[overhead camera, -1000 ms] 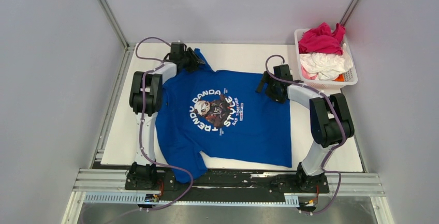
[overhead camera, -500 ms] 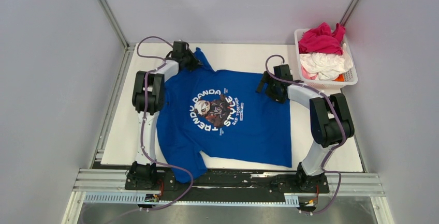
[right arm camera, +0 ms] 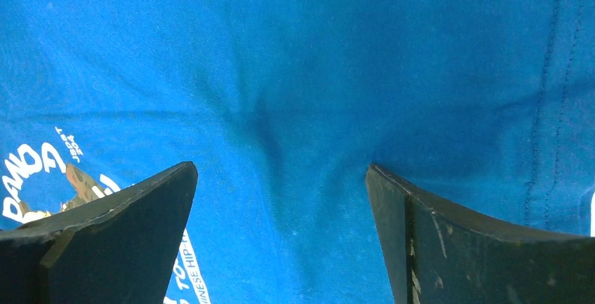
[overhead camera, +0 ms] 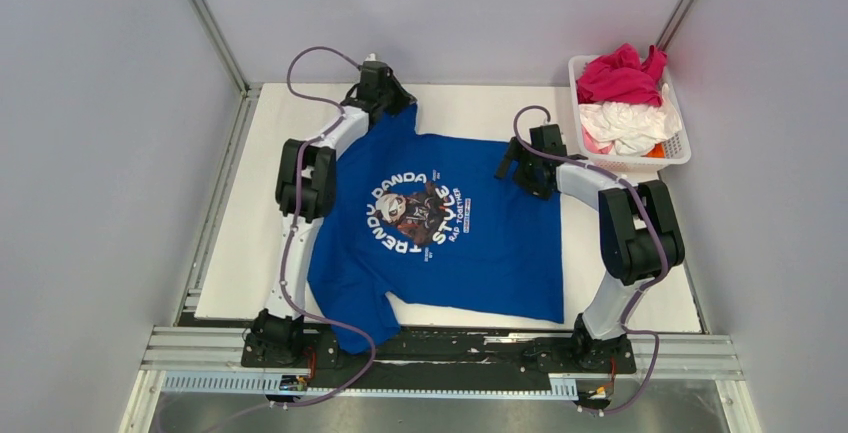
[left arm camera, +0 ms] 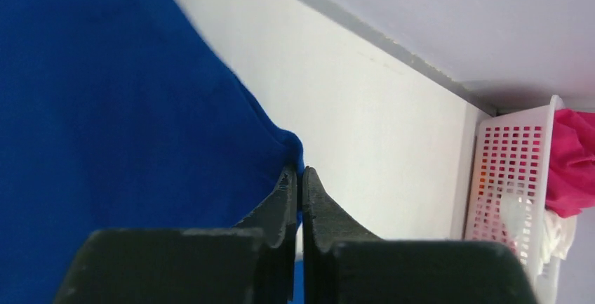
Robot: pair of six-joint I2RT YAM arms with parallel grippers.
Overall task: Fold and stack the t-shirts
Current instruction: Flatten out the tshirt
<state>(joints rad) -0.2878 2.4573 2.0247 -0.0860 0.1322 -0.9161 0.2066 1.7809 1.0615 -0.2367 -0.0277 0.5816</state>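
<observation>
My right gripper and my left gripper should press and slide the t-shirt toward the back wall (overhead camera: 480,73), because the blue t-shirt's near sleeve (overhead camera: 358,321) hangs over the metal bar.
The royal blue t-shirt (overhead camera: 470,243) with the round panda print lies spread on the white table, print up. My left gripper (overhead camera: 385,93) is at its far left sleeve, shut on the blue sleeve edge (left arm camera: 284,151), as the left wrist view shows (left arm camera: 300,172). My right gripper (overhead camera: 522,168) is open, pressed down on the shirt's far right part (right arm camera: 295,107); its jaws stand wide apart over blue cloth (right arm camera: 281,170). The magenta pink t-shirt (overhead camera: 618,75) and the white t-shirt (overhead camera: 630,123) lie crumpled in the basket.
The white lattice basket (overhead camera: 680,148) stands at the back right corner, also in the left wrist view (left arm camera: 509,177). Grey walls close the table at the back and sides. A metal rail (overhead camera: 450,348) runs along the near edge.
My left gripper has moved right and toward the back wall, pulling the blue sleeve with it. The left arm's elbow shifted right. The right arm has not moved.
</observation>
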